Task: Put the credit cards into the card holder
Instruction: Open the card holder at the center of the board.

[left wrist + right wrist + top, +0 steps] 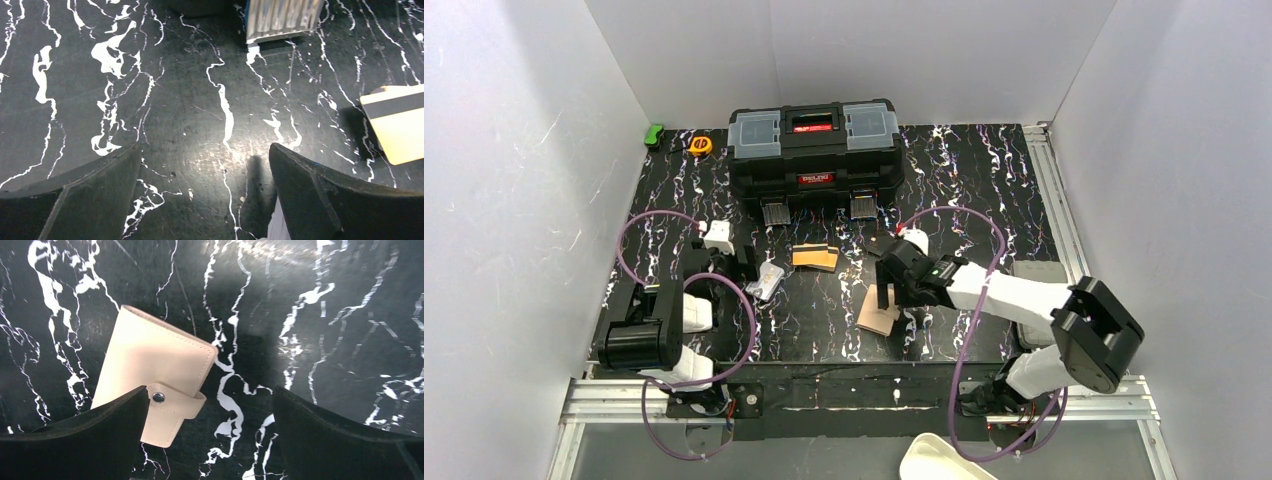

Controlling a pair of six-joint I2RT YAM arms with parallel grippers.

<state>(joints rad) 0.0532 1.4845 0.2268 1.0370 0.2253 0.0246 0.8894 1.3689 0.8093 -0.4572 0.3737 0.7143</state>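
The card holder's snapped tab (179,403) is next to one finger, so the robot's right hand needs to line up over the middle of the snap (158,397) and pull the tab open before the cards go in.
The credit cards (814,257) lie stacked, tan-orange, in front of the toolbox. One with a dark stripe shows at the right edge of the left wrist view (397,122). The card holder (878,312) is a beige wallet lying closed, its tab snapped; in the right wrist view (150,360) it lies left of centre. My right gripper (886,288) is open and empty just above it (210,405), and its left finger (85,440) covers the holder's lower corner. My left gripper (744,262) is open and empty (205,165) over bare table, left of the cards.
A big black toolbox (814,150) stands at the back, its metal latch (282,17) ahead of my left gripper. A clear shiny plastic piece (767,281) lies by the left gripper. A yellow tape measure (701,144) and a green item (655,134) sit back left.
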